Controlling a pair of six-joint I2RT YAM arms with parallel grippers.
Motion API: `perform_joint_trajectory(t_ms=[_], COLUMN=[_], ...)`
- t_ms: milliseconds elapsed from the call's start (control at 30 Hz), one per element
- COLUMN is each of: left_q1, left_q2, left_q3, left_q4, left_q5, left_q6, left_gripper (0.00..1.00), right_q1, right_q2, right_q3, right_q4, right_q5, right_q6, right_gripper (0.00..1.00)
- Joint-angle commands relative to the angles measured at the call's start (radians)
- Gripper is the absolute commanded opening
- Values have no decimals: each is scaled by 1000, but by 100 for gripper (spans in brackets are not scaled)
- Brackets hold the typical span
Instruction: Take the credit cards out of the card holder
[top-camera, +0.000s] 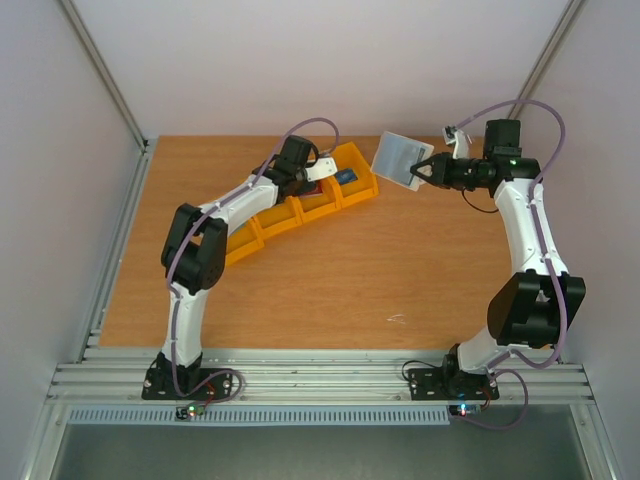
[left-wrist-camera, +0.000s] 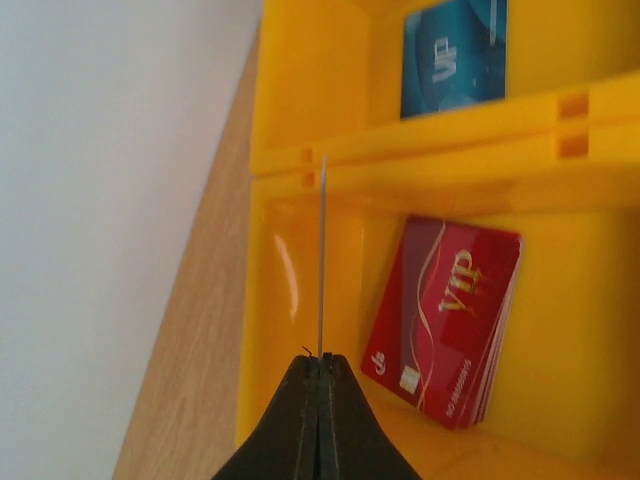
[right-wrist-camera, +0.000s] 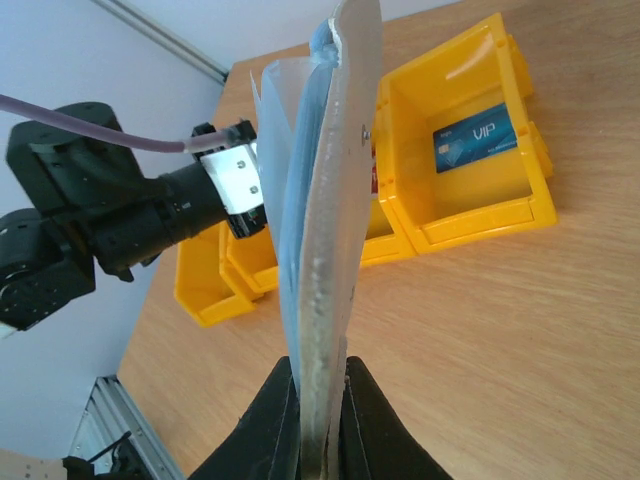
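The thin card (left-wrist-camera: 322, 260) hangs over the red card's open bin (left-wrist-camera: 445, 320), so the robot's left gripper should keep going down until the thin card is inside the bin and then let go of it.
My right gripper (top-camera: 421, 170) (right-wrist-camera: 320, 372) is shut on the lower edge of the card holder (top-camera: 400, 158) (right-wrist-camera: 335, 190), a pale blue-grey and cream bifold held up in the air to the right of the yellow bins. My left gripper (top-camera: 328, 174) (left-wrist-camera: 322, 358) is shut on a thin card (left-wrist-camera: 322, 260), seen edge-on over a yellow bin; its colour does not show. A red card (left-wrist-camera: 450, 320) lies in that bin. A blue-teal card (left-wrist-camera: 455, 55) (right-wrist-camera: 478, 137) (top-camera: 346, 176) lies in the neighbouring end bin. No dark card shows.
A curved row of several joined yellow bins (top-camera: 290, 212) runs across the middle-left of the wooden table (top-camera: 380, 280). The left arm (right-wrist-camera: 110, 220) reaches over the bins. White walls stand on both sides, and a metal rail runs along the near edge.
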Motion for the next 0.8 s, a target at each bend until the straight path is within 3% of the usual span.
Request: perform_joint_trajectory(t_ms=[0, 767], left_q1=[-14, -23], left_q2=[8, 133], left_q3=[32, 125], left_q4=[-45, -95], left_q5=[-104, -136], left_q6=[25, 99], left_gripper=[0, 0], right_q1=[-7, -9], right_q2=[8, 10], right_q3=[33, 44], right_q4=[15, 12], right_q5=[-45, -83], right_q6=[-19, -26], right_gripper=[1, 1])
